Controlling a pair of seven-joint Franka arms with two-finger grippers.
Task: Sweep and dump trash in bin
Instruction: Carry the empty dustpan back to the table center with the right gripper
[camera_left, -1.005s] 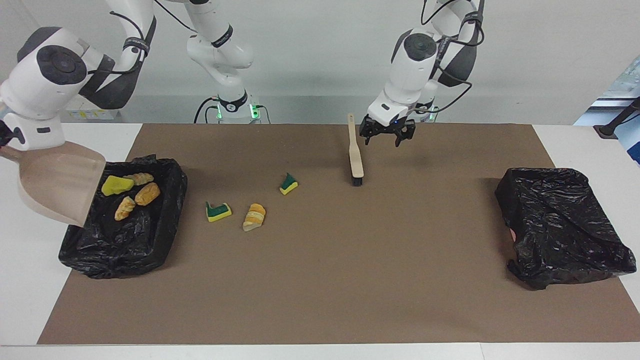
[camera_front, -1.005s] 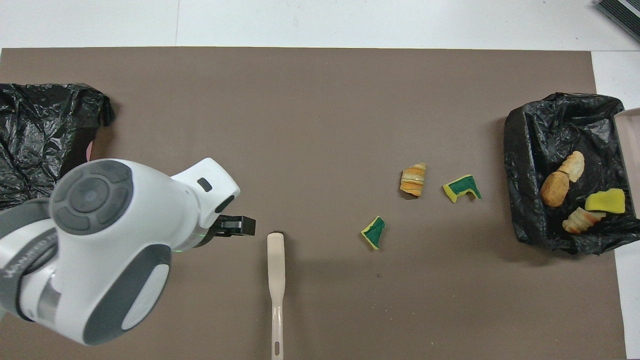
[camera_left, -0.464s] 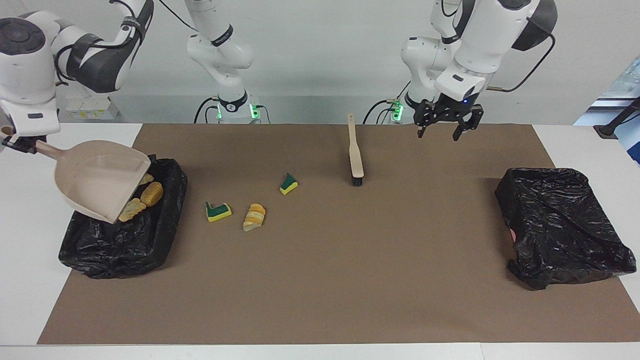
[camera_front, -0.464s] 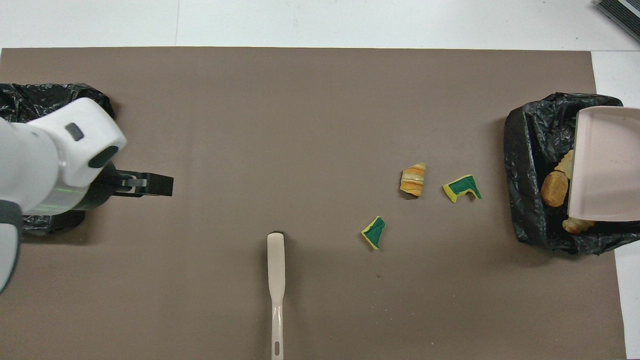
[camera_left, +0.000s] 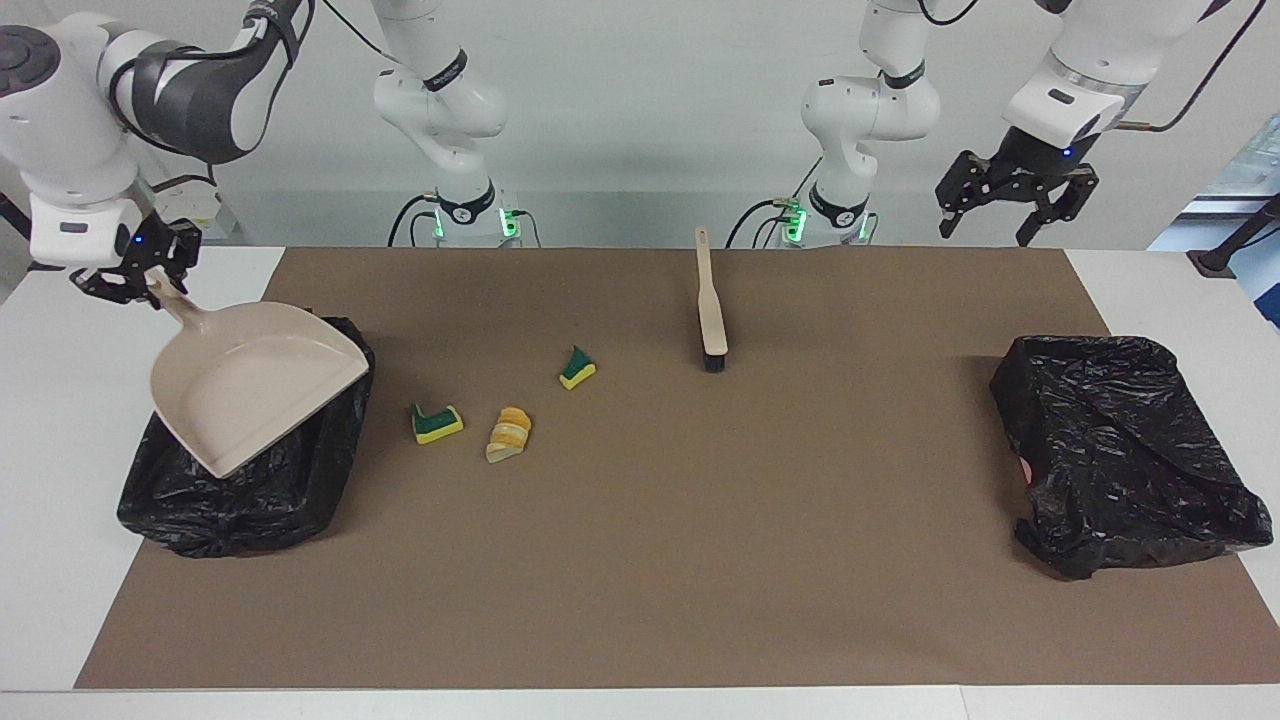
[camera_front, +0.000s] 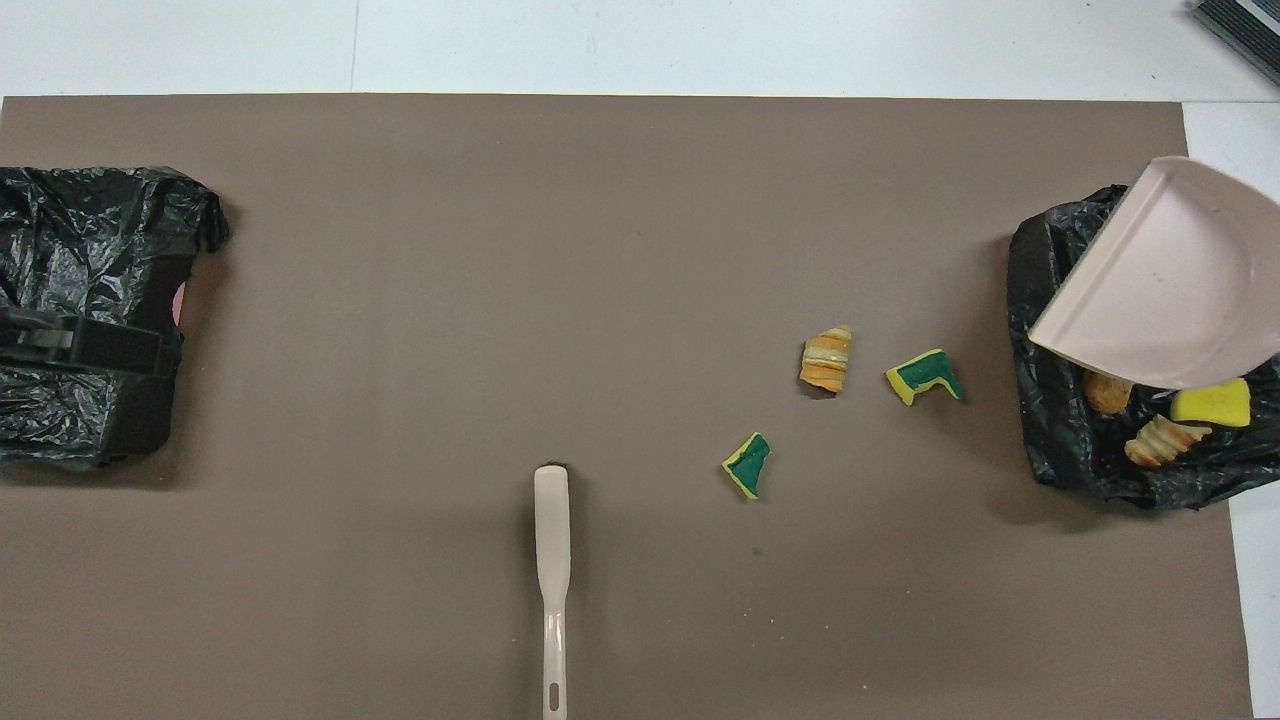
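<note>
The beige dustpan (camera_front: 1182, 282) is hanging empty above the bin. My right gripper keeps moving it to the clear mat (camera_front: 630, 234) past the brush until the dustpan lies flat.
Three pieces of trash lie on the brown mat: a green-backed sponge bit (camera_left: 437, 424) (camera_front: 925, 375), a bread chunk (camera_left: 509, 433) (camera_front: 827, 358) and a smaller green-backed bit (camera_left: 577, 368) (camera_front: 748, 465). More trash lies in the black-lined bin (camera_left: 250, 510) (camera_front: 1040, 420) at the right arm's end: a yellow sponge (camera_front: 1210, 403) and bread chunks (camera_front: 1160, 440). My right gripper (camera_left: 150, 278) is shut on the handle of the beige dustpan (camera_left: 250, 390) (camera_front: 1170, 280), which hangs over that bin and hides part of it. The left gripper (camera_left: 1000, 225) hangs open and empty, high over the left arm's end.
The beige brush (camera_left: 710, 300) (camera_front: 551, 560) lies on the mat near the robots, bristles pointing away from them. A second black-bagged bin (camera_left: 1130, 450) (camera_front: 90, 250) sits at the left arm's end. The mat's edge borders white table.
The left gripper rose from beside the brush and swung out toward the left arm's end. The right arm brought the dustpan from a steep tilt to a flatter pose over the bin.
</note>
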